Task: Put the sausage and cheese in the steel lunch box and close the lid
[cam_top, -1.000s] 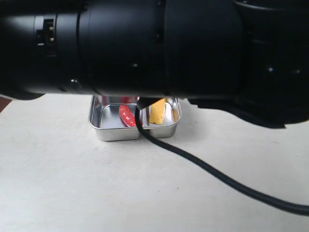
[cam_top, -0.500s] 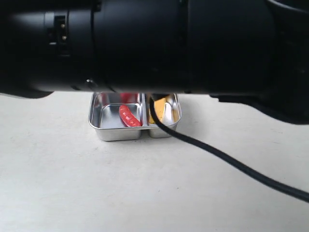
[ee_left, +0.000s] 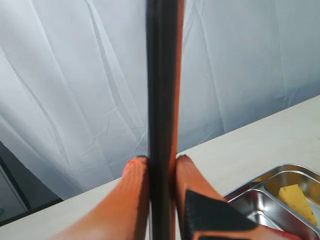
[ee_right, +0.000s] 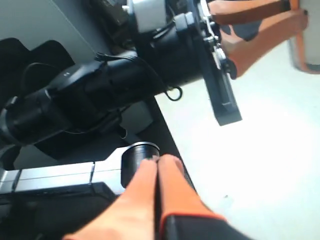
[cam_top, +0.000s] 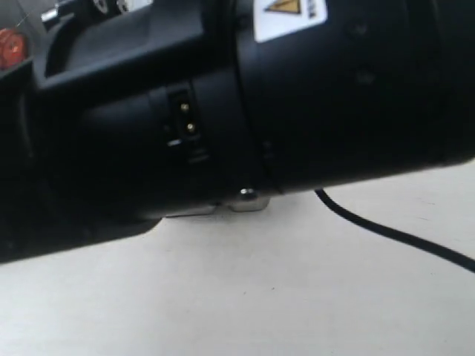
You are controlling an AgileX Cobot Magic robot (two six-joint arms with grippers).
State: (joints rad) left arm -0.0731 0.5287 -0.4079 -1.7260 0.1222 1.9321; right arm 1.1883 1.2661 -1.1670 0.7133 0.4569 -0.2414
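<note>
The lid's corner is clear of my left gripper's fingers, so my right gripper keeps going toward the lid until its fingers can open beside it.
My left gripper is shut on the lid, a dark panel seen edge-on and standing upright between the orange fingers, with its orange seal along one side. The steel lunch box lies on the table below and beside it, and the yellow cheese rests in one compartment. The sausage is partly visible. In the exterior view a black arm covers nearly everything; only a sliver of the steel lunch box shows under it. My right gripper is shut and empty, away from the box, and its view shows the left gripper holding the lid.
A black cable trails across the pale table to the right. A white curtain hangs behind the table. Black arm bases and a grey rail stand at the table's edge near the right gripper.
In the exterior view the black arm has swung down and closer, so it now covers the lunch box, the sausage and the cheese that showed before.
</note>
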